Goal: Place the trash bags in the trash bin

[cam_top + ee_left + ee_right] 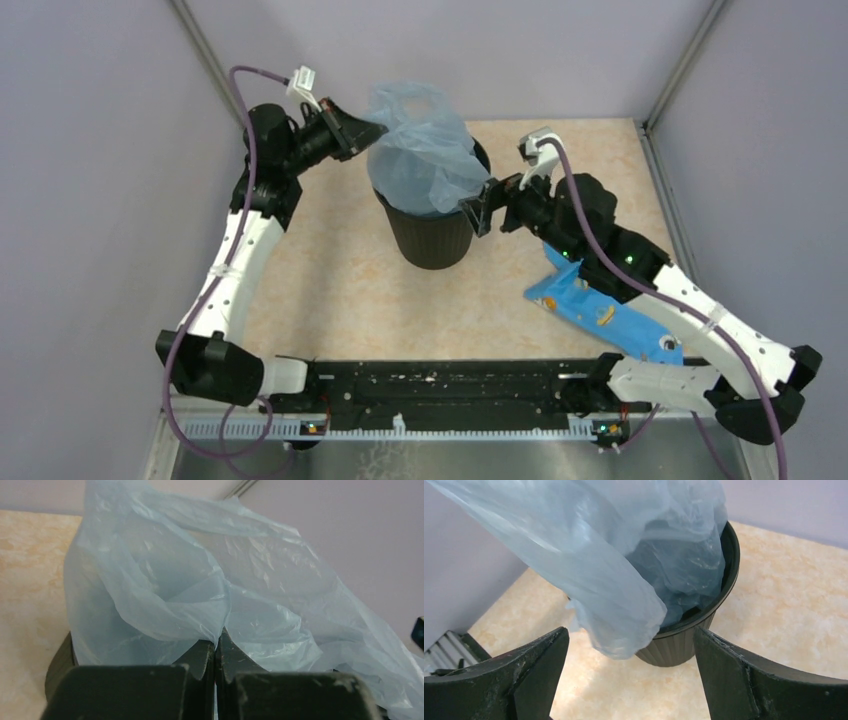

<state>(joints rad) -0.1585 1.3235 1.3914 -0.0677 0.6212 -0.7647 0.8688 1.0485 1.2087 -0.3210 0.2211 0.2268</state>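
The trash bag billows (414, 112) above the trash bin, so next my left gripper brings the bag's fold down to the bin's rim (379, 195) while my right gripper presses the bag inside.
The pale grey-blue trash bag (425, 150) billows up out of the round black trash bin (432, 235) in the middle of the table, its lower part inside the bin. My left gripper (375, 128) is shut on a fold of the bag (165, 595) at its upper left, above the bin's rim. My right gripper (478, 212) is open and empty beside the bin's right rim. In the right wrist view the bag (624, 555) hangs over the bin's near rim (704, 615), between and beyond my fingers (539, 665).
A blue printed packet (590, 310) lies on the table under my right arm. Grey walls close in the table at the back and both sides. Marbled beige tabletop (330, 290) lies in front of the bin.
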